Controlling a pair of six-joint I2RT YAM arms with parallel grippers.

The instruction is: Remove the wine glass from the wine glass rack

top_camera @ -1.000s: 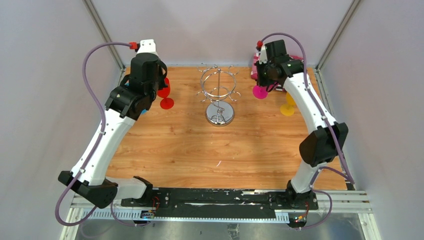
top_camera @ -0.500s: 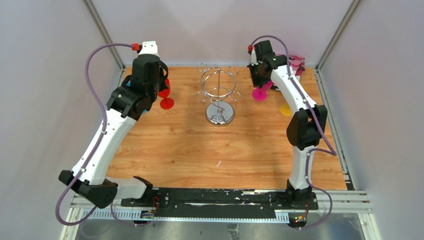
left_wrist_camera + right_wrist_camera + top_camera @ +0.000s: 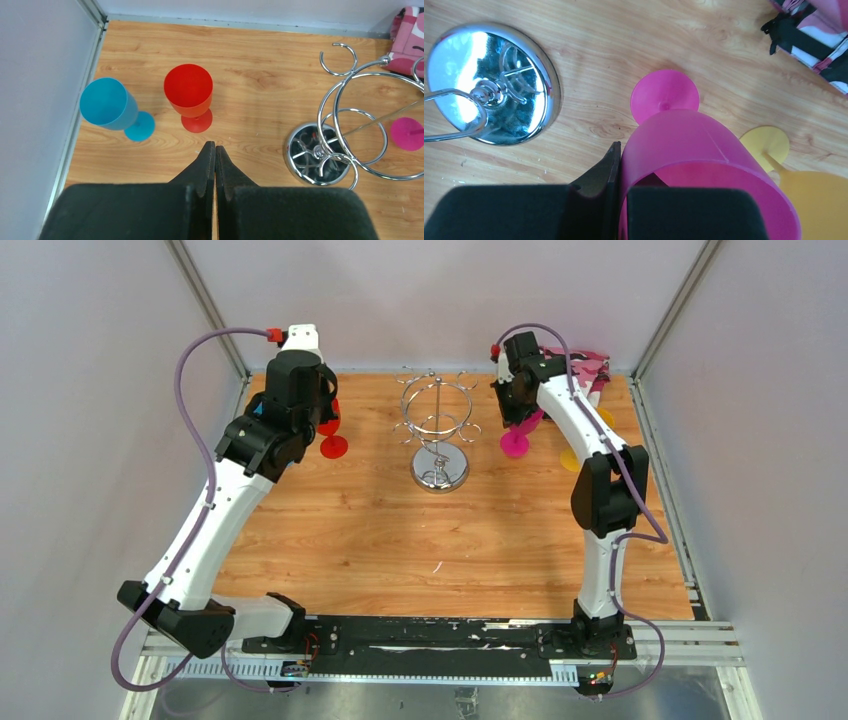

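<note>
I should keep lowering my right gripper until the foot of the pink wine glass (image 3: 528,424) stands flat, and then let go, because the glass is upright over clear wood beside the base of the rack.
The chrome wine glass rack (image 3: 438,430) stands mid-table on its mirror base (image 3: 494,82); I see nothing hanging on its hooks. Just right of it, my right gripper (image 3: 631,160) is shut on the wall of a pink wine glass (image 3: 694,145), one finger outside the bowl and one inside. The glass is upright, its foot (image 3: 514,444) low over the wood; whether it touches, I cannot tell. My left gripper (image 3: 215,147) is shut and empty, hovering just in front of a red wine glass (image 3: 189,92) left of the rack.
A blue wine glass (image 3: 107,105) stands by the left wall beside the red one. A yellow wine glass (image 3: 809,195) sits to the right of the pink one, its foot (image 3: 572,458) under the right arm. A pink patterned bag (image 3: 814,30) lies in the back right corner.
The right arm has swung its elbow inward, and the pink glass has shifted slightly left and toward the near side. The left arm has hardly moved.
</note>
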